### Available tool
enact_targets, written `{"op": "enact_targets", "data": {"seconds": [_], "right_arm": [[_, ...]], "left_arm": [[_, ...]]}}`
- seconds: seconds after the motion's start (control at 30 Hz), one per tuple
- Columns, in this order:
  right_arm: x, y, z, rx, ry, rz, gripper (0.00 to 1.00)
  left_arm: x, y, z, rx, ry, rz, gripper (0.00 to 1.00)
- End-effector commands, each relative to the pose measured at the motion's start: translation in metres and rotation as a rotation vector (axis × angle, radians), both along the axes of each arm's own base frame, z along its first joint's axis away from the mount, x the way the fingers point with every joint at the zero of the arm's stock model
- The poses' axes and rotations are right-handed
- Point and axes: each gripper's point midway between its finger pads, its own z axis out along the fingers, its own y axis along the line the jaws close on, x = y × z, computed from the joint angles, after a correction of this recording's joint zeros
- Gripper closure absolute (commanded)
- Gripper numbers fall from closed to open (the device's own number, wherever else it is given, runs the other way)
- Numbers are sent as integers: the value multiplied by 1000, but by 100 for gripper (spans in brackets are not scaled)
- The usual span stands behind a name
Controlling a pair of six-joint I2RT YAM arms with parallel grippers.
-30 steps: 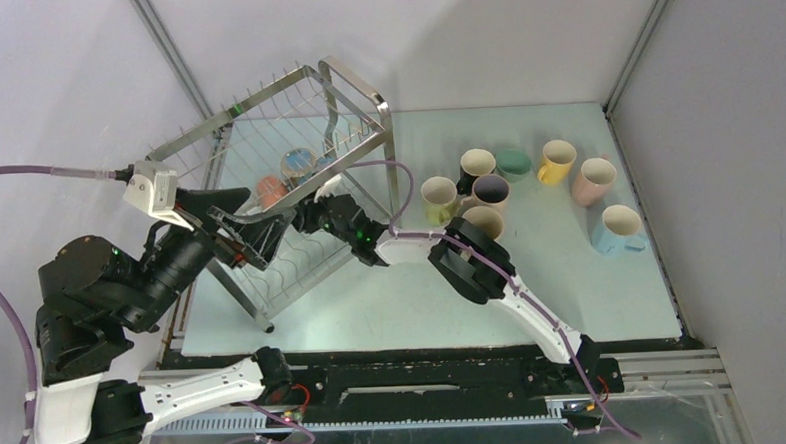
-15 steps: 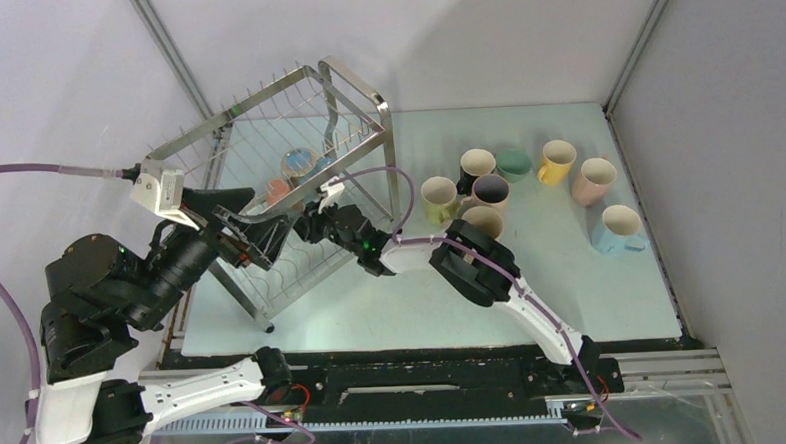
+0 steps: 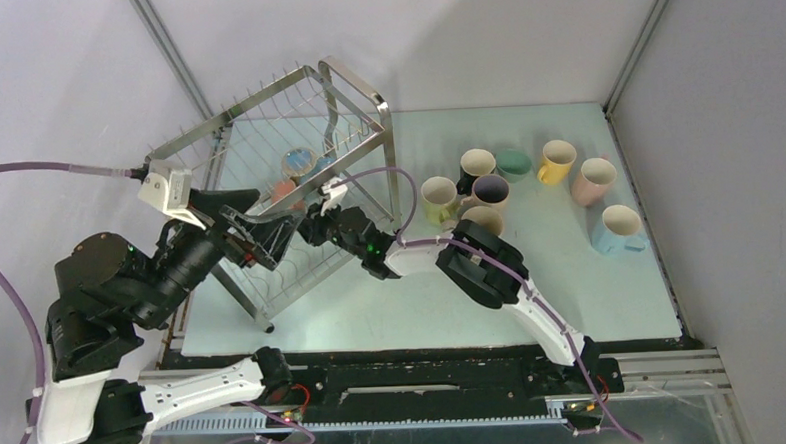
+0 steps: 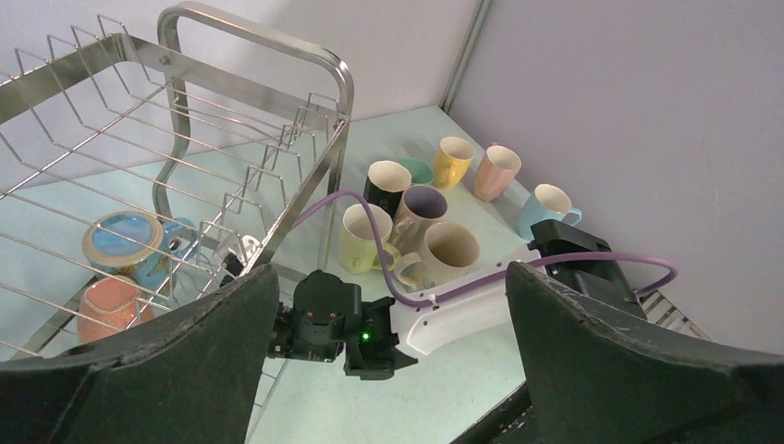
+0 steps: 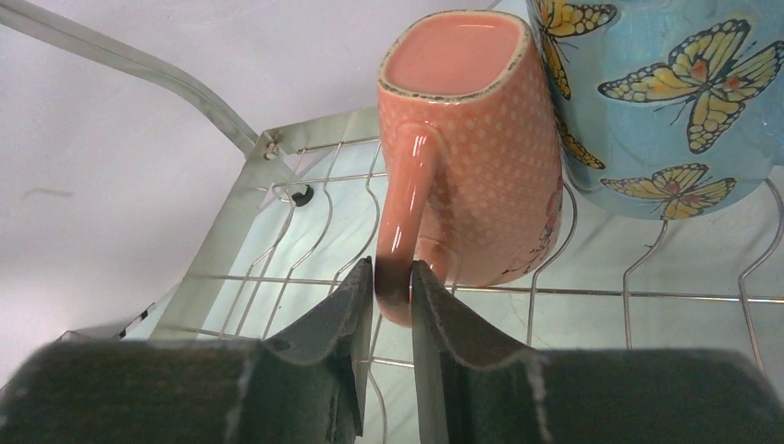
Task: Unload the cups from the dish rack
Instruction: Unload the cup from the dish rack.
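I should open my right gripper, reach in farther and close around the handle's middle before lifting, because it holds only the lower end of the orange-red cup's handle.
The dish rack stands tilted at the table's left. Two cups lie on its lower tier: an orange-red dotted cup and a blue butterfly cup touching it on the right. In the top view the orange-red cup sits in front of the blue cup. My right gripper reaches into the rack from the right, its fingers pressed on both sides of the orange-red cup's loop handle. My left gripper hangs wide open at the rack's front left with nothing between its fingers, looking down on the right wrist.
Several unloaded cups stand on the table right of the rack: a pale yellow one, a black one, a green one, a yellow one, a pink one and a light blue one. The right arm's purple cable loops past the rack's post.
My right gripper has drawn back slightly to the right and front, pulling the orange-red cup along, and its jaws have narrowed onto the cup's handle. The left arm has shifted slightly to the right, still open.
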Motion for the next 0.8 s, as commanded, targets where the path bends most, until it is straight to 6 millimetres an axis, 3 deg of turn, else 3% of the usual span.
{"op": "enact_targets", "data": {"seconds": [0.0,0.23,0.37,0.77], "right_arm": [[-14,1,60,70,-88,10,72],[-18,1,56,46,-88,3,67],[-8,2,49,19,-78,-40,54],[23,13,23,-82,-15,-154,46]], "left_arm": [[1,-6,3,-29,0,-10,0],[-2,-4,2,-41,4,-15,0],[-2,-3,2,-42,6,-18,0],[-5,2,6,-46,-8,-16,0]]}}
